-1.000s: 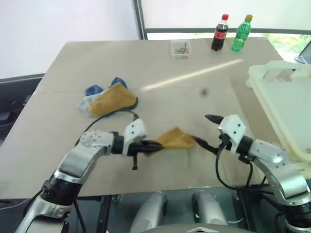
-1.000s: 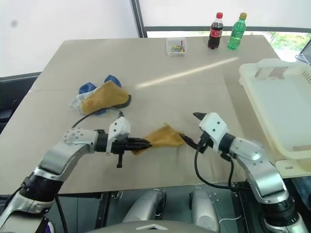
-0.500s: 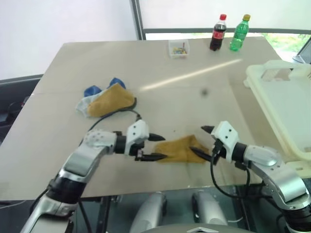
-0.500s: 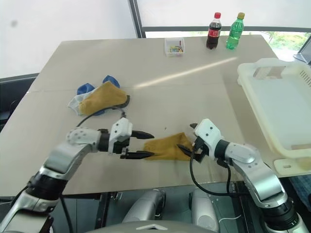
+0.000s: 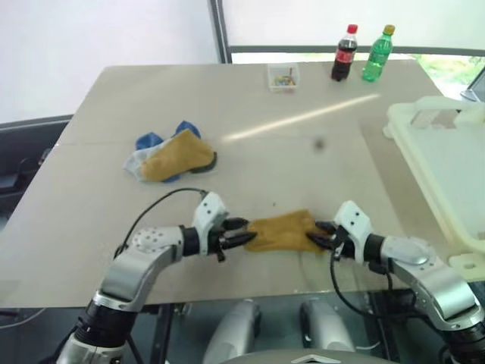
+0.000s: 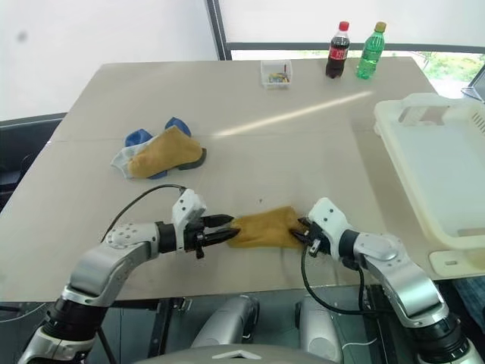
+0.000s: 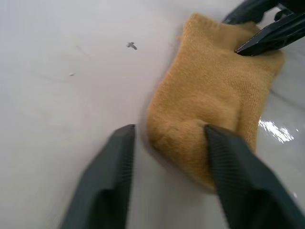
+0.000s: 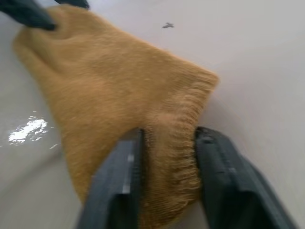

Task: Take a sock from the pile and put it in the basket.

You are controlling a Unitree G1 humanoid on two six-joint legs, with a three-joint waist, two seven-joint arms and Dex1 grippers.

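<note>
The mustard sock's cuff (image 8: 170,155) is bunched in my right gripper, which should open and back away from the cuff next while my left gripper closes on the sock's toe end.
A mustard sock (image 5: 284,231) lies flat on the table near its front edge, between my two grippers. My left gripper (image 5: 244,231) is at the sock's left end and is open: one of its fingers (image 7: 109,181) rests on bare table and the other on the sock's (image 7: 214,95) edge. My right gripper (image 8: 167,134) is shut on the sock's ribbed cuff at the right end. The pile (image 5: 173,155), with blue, grey and mustard socks, sits at the table's left middle. The cream basket (image 6: 402,171) stands at the right edge.
At the far edge of the table stand a small clear box (image 5: 282,76), a cola bottle (image 5: 345,51) and a green bottle (image 5: 377,51). A black cable (image 5: 159,205) loops over my left forearm.
Both hands sank to the table and the sock, earlier lifted in my left gripper, now lies flat. My left gripper let go of it. My right gripper shut on its cuff.
</note>
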